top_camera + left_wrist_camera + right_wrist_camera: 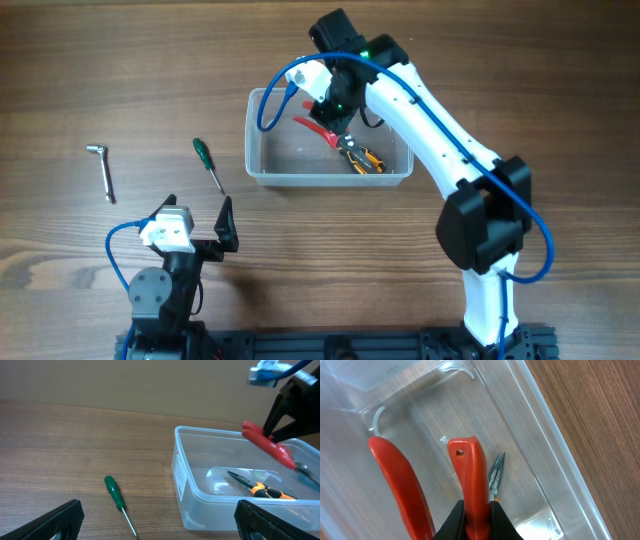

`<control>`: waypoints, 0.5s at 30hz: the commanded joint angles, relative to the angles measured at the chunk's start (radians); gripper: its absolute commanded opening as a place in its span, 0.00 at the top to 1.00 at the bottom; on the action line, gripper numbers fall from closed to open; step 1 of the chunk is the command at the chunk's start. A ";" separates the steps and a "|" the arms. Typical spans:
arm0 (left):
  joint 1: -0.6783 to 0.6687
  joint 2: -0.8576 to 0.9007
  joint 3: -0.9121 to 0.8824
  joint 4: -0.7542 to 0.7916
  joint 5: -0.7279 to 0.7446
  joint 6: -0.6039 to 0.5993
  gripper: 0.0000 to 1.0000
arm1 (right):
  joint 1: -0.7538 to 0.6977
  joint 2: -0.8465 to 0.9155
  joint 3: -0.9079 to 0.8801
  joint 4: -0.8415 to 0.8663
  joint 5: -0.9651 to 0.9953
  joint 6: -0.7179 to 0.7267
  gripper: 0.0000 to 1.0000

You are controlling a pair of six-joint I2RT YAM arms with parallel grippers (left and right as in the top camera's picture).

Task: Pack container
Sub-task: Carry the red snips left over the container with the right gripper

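Both red handles [315,127] are hanging inside the container's sides. My right gripper continues to move the red-handled pliers down until they touch the container's bottom [306,150], and then lets go.
The container [330,178] is a clear plastic tub at the middle of the table. Over its back part my right gripper [335,112] is shut on one handle of red-handled pliers [313,127], which hang tilted above the tub floor. In the right wrist view the black fingers [455,522] pinch the red handle [472,475], and the second handle [400,485] hangs free. Orange-handled pliers [365,160] lie inside the tub. My left gripper [197,215] stands open near the front left, empty, with a green screwdriver [115,492] lying ahead of it.
A green-handled screwdriver [207,163] lies on the wood left of the tub. An L-shaped metal key [103,170] lies further left. The right arm [440,140] reaches across the tub's right side.
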State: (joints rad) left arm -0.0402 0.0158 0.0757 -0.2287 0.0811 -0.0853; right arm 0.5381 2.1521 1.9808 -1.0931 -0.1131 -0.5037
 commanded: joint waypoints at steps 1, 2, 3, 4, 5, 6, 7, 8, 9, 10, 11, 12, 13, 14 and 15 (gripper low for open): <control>-0.006 -0.002 -0.006 0.004 0.019 -0.005 0.00 | 0.000 0.019 0.020 0.023 0.012 -0.021 0.95; -0.006 -0.002 -0.006 0.004 0.019 -0.005 0.00 | 0.000 0.027 0.020 0.028 0.012 -0.020 0.95; -0.006 -0.002 -0.006 0.004 0.019 -0.005 0.00 | -0.001 0.031 0.020 0.029 0.012 -0.020 0.95; -0.006 -0.002 -0.006 0.004 0.019 -0.005 0.00 | -0.001 0.039 0.020 0.032 0.011 -0.019 0.95; -0.006 -0.002 -0.006 0.004 0.019 -0.005 0.00 | -0.001 0.048 0.020 0.034 0.008 -0.016 0.95; -0.006 -0.002 -0.006 0.004 0.019 -0.005 0.00 | -0.001 0.058 0.020 0.035 0.008 -0.010 0.95; -0.006 -0.002 -0.006 0.004 0.019 -0.005 0.00 | -0.001 0.069 0.020 0.035 0.008 -0.006 0.95; -0.006 -0.002 -0.006 0.004 0.019 -0.005 0.00 | -0.001 0.084 0.020 0.036 0.008 0.001 0.95; -0.006 -0.002 -0.006 0.004 0.019 -0.005 0.00 | -0.001 0.089 0.020 0.036 0.008 0.008 0.95; -0.006 -0.002 -0.006 0.004 0.019 -0.005 0.00 | -0.001 0.099 0.020 0.038 0.008 0.010 0.95; -0.006 -0.002 -0.006 0.004 0.019 -0.005 0.00 | -0.001 0.108 0.020 0.039 0.006 0.010 0.95; -0.006 -0.002 -0.006 0.004 0.019 -0.005 0.00 | -0.001 0.113 0.020 0.040 0.004 0.010 0.95; -0.006 -0.002 -0.006 0.004 0.019 -0.005 0.00 | -0.001 0.119 0.020 0.042 0.004 0.016 0.95; -0.006 -0.002 -0.006 0.004 0.019 -0.005 0.00 | -0.002 0.128 0.020 0.044 0.002 0.018 0.94; -0.006 -0.002 -0.006 0.004 0.019 -0.005 0.00 | -0.002 0.134 0.020 0.045 0.001 0.021 0.94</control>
State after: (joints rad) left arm -0.0402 0.0158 0.0757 -0.2287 0.0811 -0.0853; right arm 0.5381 2.2719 1.9812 -1.0561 -0.1108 -0.5007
